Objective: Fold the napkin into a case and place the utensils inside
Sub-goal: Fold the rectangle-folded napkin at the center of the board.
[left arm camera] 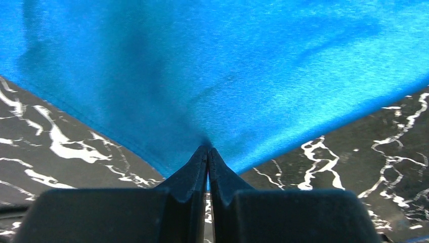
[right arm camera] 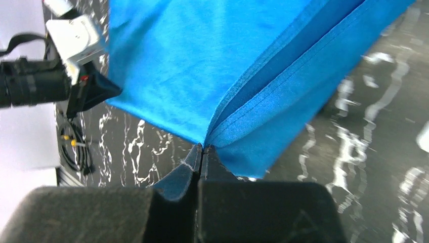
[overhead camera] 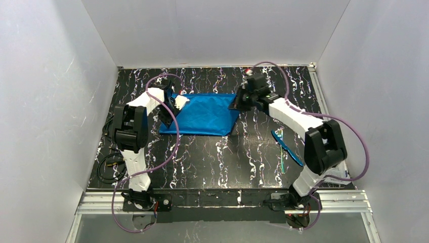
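My left gripper covers the napkin's corner (overhead camera: pixel 164 130) where the other side must land, so it should back off onto the marble (overhead camera: pixel 152 128) before my right gripper folds that across.
The bright blue napkin (overhead camera: pixel 205 114) lies folded in two layers at the middle back of the table. My left gripper (overhead camera: pixel 174 104) rests shut on its near-left corner. In the left wrist view the left gripper (left arm camera: pixel 208 149) is shut on the napkin (left arm camera: pixel 217 66), which fans out ahead. My right gripper (overhead camera: pixel 238 101) holds the near-right corner. In the right wrist view the right gripper (right arm camera: pixel 202 148) is shut on the napkin (right arm camera: pixel 202 55), whose hemmed layers (right arm camera: pixel 283 81) meet at the tips. The utensils (overhead camera: pixel 284 149) lie on the table to the right, under the right arm.
The table (overhead camera: pixel 217 162) is black marble with white veins, walled in white on three sides. Purple cables (overhead camera: pixel 172 147) loop off both arms. Black cabling (overhead camera: pixel 109 169) lies at the left edge. The left arm's wrist (right arm camera: pixel 60 66) shows in the right wrist view.
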